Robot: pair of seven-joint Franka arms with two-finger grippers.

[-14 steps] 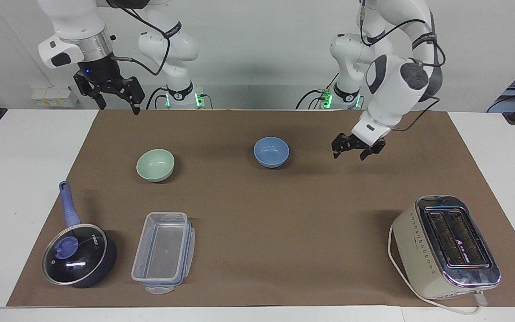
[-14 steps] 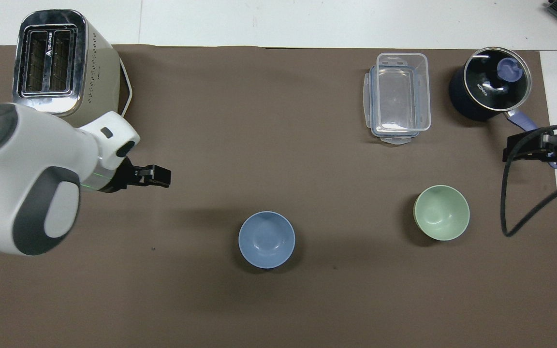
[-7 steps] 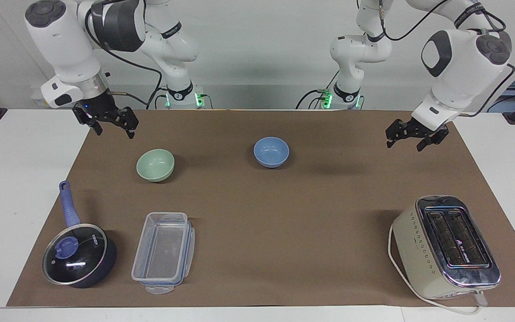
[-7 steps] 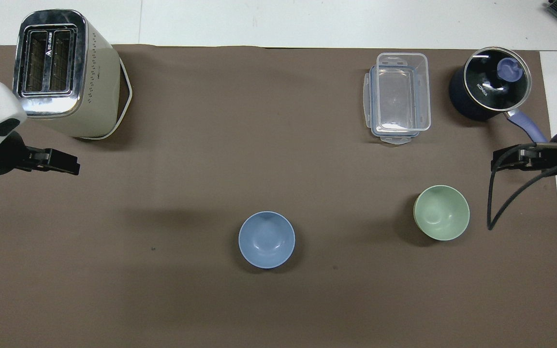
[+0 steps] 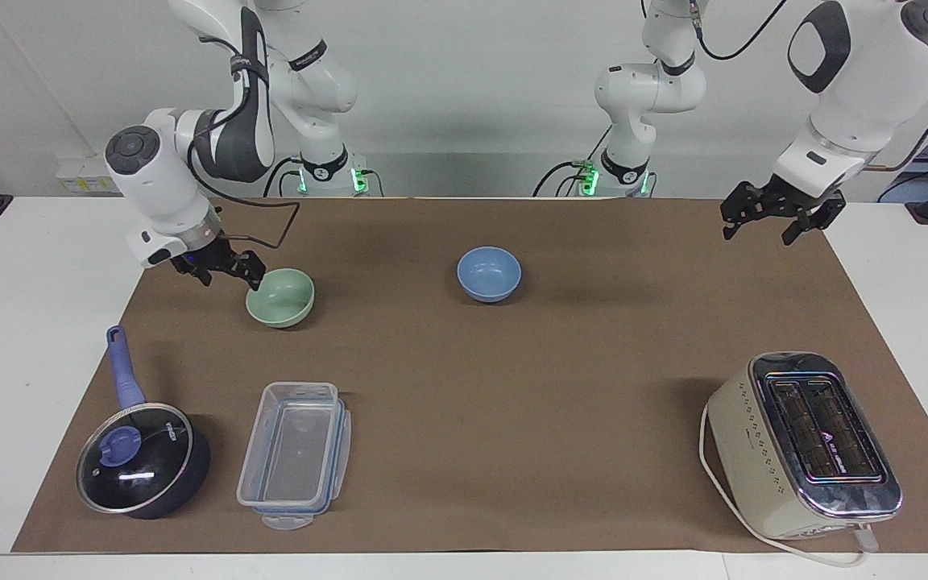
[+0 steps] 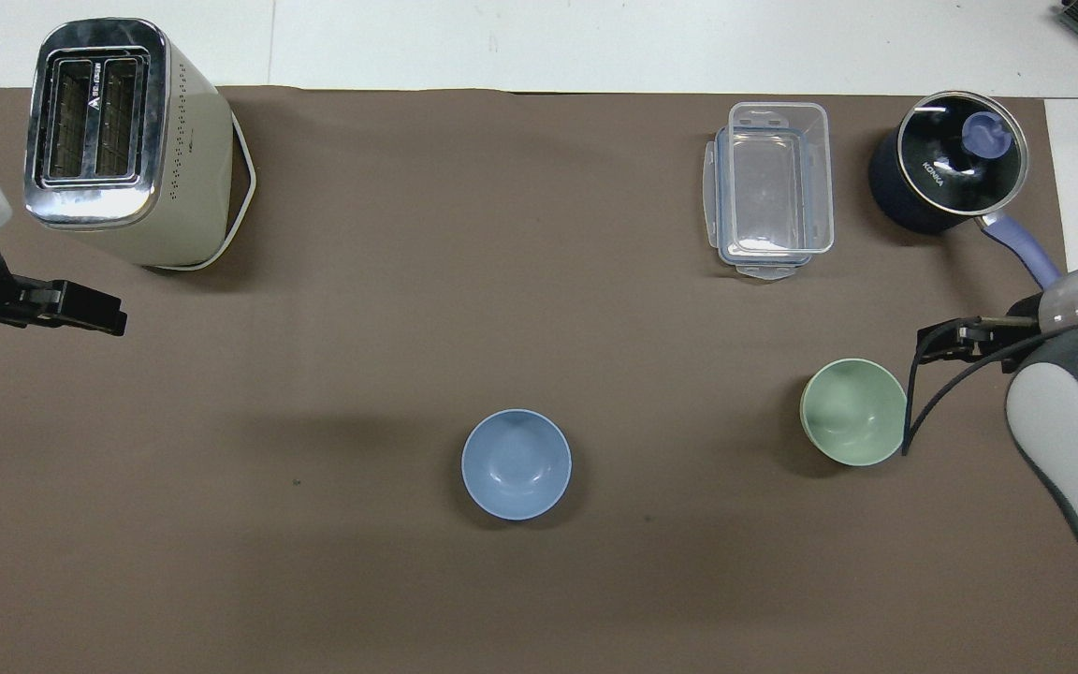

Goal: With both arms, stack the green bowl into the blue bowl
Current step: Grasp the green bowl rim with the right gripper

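Observation:
My gripper will lower the green bowl (image 6: pixel 852 412) into the blue bowl. The green bowl should then cover the blue bowl from above, because their round rims (image 6: pixel 516 411) look equally wide.
The pale green bowl (image 5: pixel 279 297) (image 6: pixel 854 412) stands upright on the brown mat toward the right arm's end. The blue bowl (image 5: pixel 489 273) (image 6: pixel 516 463) stands alone near the mat's middle, about as near to the robots as the green one. My right gripper (image 5: pixel 232 278) (image 6: pixel 934 342) hangs low and open just beside the green bowl's rim, with nothing between its fingers. My left gripper (image 5: pixel 756 234) (image 6: pixel 107 318) is open and empty, raised over the mat's edge at the left arm's end, well away from both bowls.
A cream toaster (image 5: pixel 802 443) (image 6: pixel 118 140) stands at the left arm's end, farther from the robots. A clear plastic container (image 5: pixel 295 455) (image 6: pixel 768 187) and a dark lidded saucepan (image 5: pixel 142 459) (image 6: pixel 946 159) stand farther from the robots than the green bowl.
My right gripper has come down from high up to beside the green bowl. My left gripper has pulled away from the blue bowl toward its own end of the table and risen.

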